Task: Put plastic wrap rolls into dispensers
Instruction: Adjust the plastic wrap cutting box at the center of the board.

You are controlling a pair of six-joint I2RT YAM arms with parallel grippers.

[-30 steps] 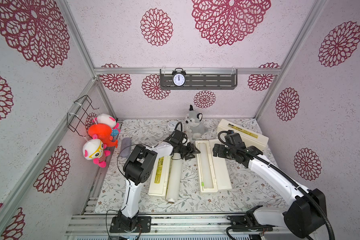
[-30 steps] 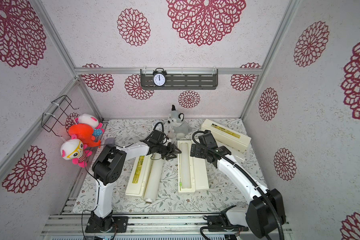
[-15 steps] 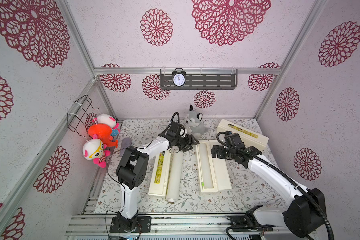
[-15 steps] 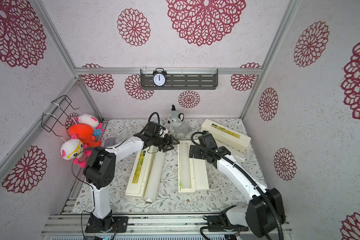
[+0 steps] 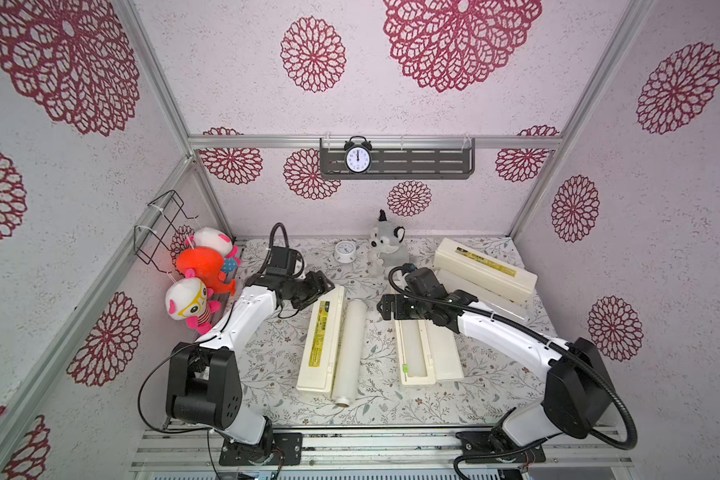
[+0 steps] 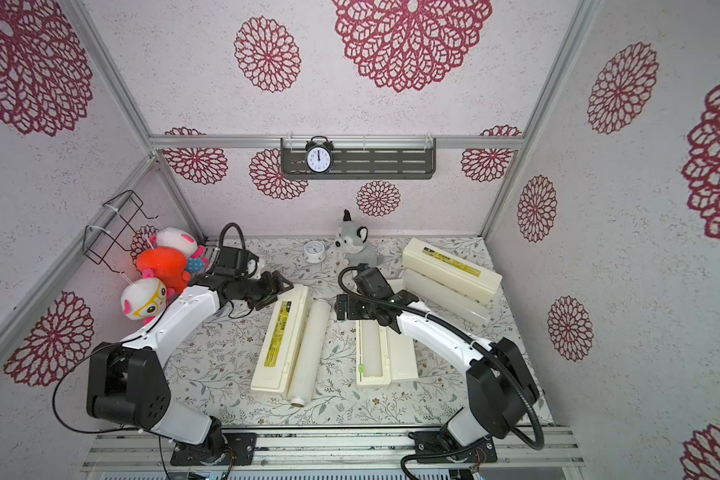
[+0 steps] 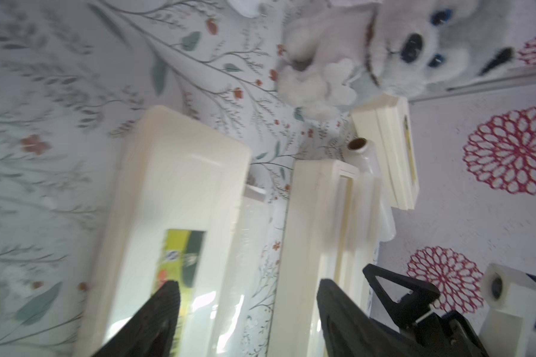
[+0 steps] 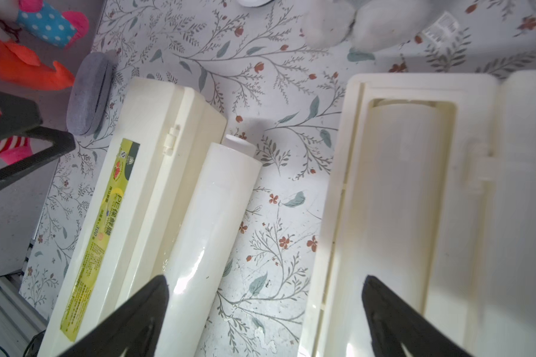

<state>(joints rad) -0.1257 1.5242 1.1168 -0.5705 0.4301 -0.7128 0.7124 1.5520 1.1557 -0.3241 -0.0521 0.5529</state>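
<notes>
The closed dispenser (image 5: 320, 345) by my left gripper is at a slant. Next, my left gripper will turn it past straight until it slants the other way, and then my right gripper will reach over to the dispenser's far end (image 5: 334, 293).
In both top views a closed dispenser (image 5: 323, 332) (image 6: 279, 336) with a yellow-green label lies left of centre. A loose plastic wrap roll (image 5: 350, 345) (image 8: 211, 210) rests against its right side. Right of that, an open dispenser (image 5: 400, 345) (image 8: 347, 185) holds a roll (image 5: 416, 349) (image 8: 406, 185). A third dispenser (image 5: 483, 266), shut, sits at the back right, another roll (image 6: 445, 297) lying in front of it. My left gripper (image 5: 319, 286) (image 7: 246, 289) hangs open and empty near the left dispenser's far end. Open and empty too, my right gripper (image 5: 385, 307) (image 8: 265, 281) hovers by the open dispenser's far end.
A grey plush husky (image 5: 387, 249) and a small white clock (image 5: 345, 251) stand at the back. A grey pouch (image 8: 89, 92) lies near the back left. Plush toys (image 5: 200, 266) and a wire basket (image 5: 163, 224) hang on the left wall.
My left gripper has drawn back to the left from the loose roll's far end and its jaws have widened. My right gripper has shifted a little leftward. The rolls and dispensers lie as before.
</notes>
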